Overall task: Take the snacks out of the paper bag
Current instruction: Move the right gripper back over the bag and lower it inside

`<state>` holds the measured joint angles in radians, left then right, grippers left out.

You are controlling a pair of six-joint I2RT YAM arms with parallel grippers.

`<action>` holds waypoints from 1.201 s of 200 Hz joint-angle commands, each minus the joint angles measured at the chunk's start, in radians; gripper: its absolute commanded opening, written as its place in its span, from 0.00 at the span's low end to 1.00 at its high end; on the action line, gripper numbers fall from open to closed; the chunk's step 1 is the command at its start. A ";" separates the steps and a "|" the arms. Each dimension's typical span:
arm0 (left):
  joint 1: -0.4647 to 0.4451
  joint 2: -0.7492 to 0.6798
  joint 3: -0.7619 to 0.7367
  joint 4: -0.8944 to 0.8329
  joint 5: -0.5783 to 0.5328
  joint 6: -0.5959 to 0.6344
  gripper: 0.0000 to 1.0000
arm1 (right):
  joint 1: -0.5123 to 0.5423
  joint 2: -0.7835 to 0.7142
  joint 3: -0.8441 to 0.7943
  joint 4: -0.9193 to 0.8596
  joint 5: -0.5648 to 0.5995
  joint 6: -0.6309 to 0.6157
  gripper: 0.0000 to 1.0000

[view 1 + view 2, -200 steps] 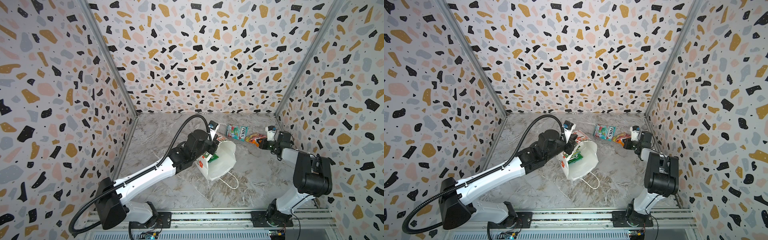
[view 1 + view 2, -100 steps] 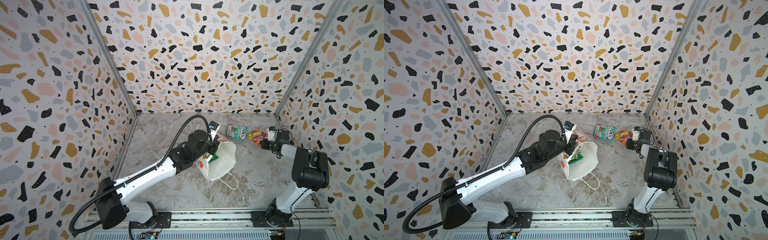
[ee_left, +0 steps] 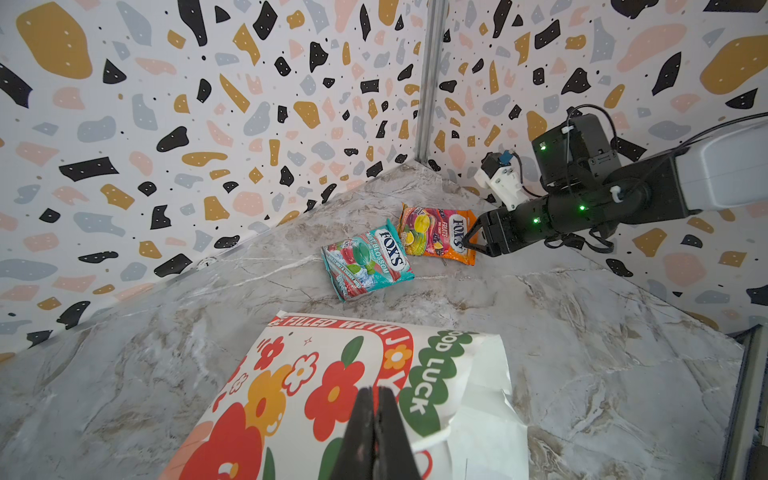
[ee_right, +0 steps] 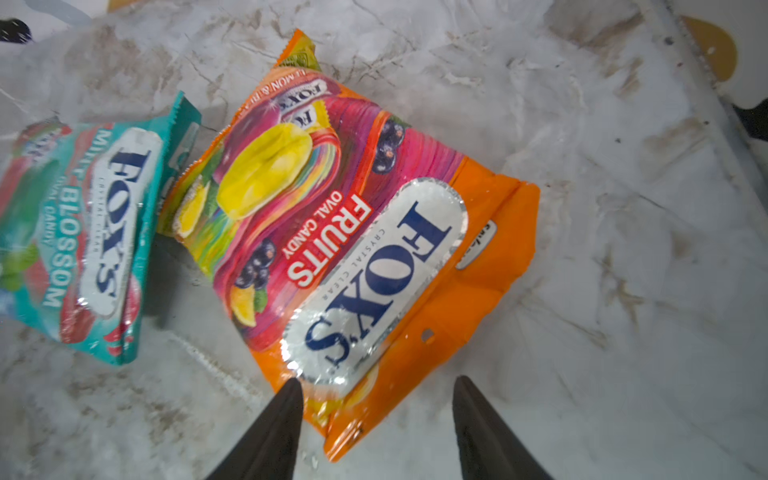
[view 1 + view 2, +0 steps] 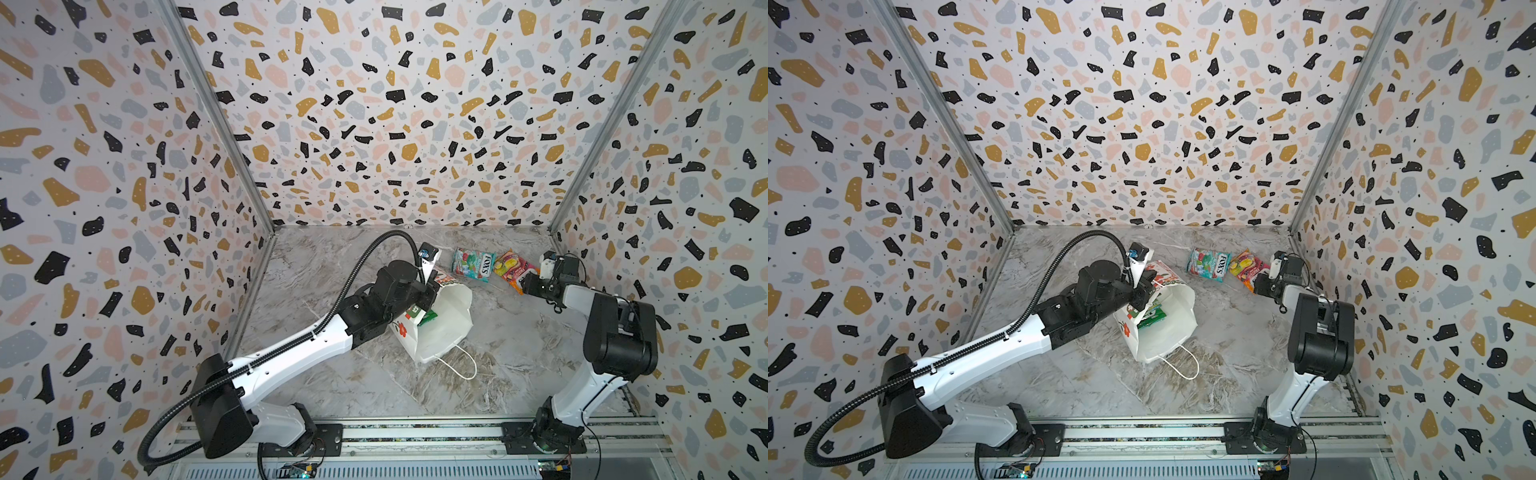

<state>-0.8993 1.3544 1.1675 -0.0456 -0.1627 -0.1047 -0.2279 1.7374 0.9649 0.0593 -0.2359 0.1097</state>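
Note:
My right gripper should next move back from the orange packet and go into the bag for the green packet, since my left gripper is holding the paper bag's upper cord handle point(image 5: 1174, 284) above the green packet point(image 5: 1153, 316).
The white flowered paper bag point(image 5: 449, 328) point(image 5: 1167, 332) point(image 3: 332, 374) lies on its side mid-table, mouth towards the front. My left gripper point(image 5: 432, 286) point(image 5: 1148, 286) point(image 3: 376, 415) is shut on its upper cord handle. A green snack packet point(image 5: 428, 318) point(image 5: 1152, 318) shows inside the mouth. Beyond the bag, a teal-red packet point(image 5: 473, 264) point(image 3: 368, 259) point(image 4: 79, 232) and an orange-pink packet point(image 5: 512, 268) point(image 3: 436, 235) point(image 4: 332, 232) lie flat side by side. My right gripper point(image 5: 527, 284) point(image 5: 1257, 286) point(image 4: 376, 384) is open, its fingers astride the orange-pink packet's near corner without pinching it.
Speckled walls close in the marble table point(image 5: 519, 345) on three sides; the right wall point(image 5: 623, 266) stands just behind my right gripper. One white cord handle point(image 5: 461, 365) trails from the bag mouth towards the front. A metal rail point(image 5: 415, 432) runs along the front edge.
My right gripper has opened and let go of the orange-pink packet, which now lies flat beside the teal-red one. The left arm and the bag have not moved.

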 commanded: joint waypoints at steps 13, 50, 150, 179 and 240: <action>-0.003 -0.006 0.010 0.018 -0.009 0.014 0.00 | 0.005 -0.233 -0.114 0.057 -0.162 0.090 0.60; -0.004 -0.008 0.010 0.016 -0.010 0.017 0.00 | 0.060 -0.456 -0.228 0.075 -0.316 0.164 0.60; -0.004 -0.011 0.007 0.021 -0.021 0.020 0.00 | 0.462 -0.825 -0.249 -0.091 -0.329 0.244 0.58; -0.004 -0.013 0.003 0.028 -0.024 0.012 0.00 | 0.563 -0.843 -0.244 -0.134 -0.316 0.226 0.56; -0.004 -0.014 0.001 0.030 -0.031 0.008 0.00 | 0.773 -0.815 -0.250 -0.174 -0.280 0.179 0.55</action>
<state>-0.8997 1.3544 1.1675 -0.0456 -0.1673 -0.0940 0.4828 0.9161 0.6888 -0.0860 -0.5522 0.3191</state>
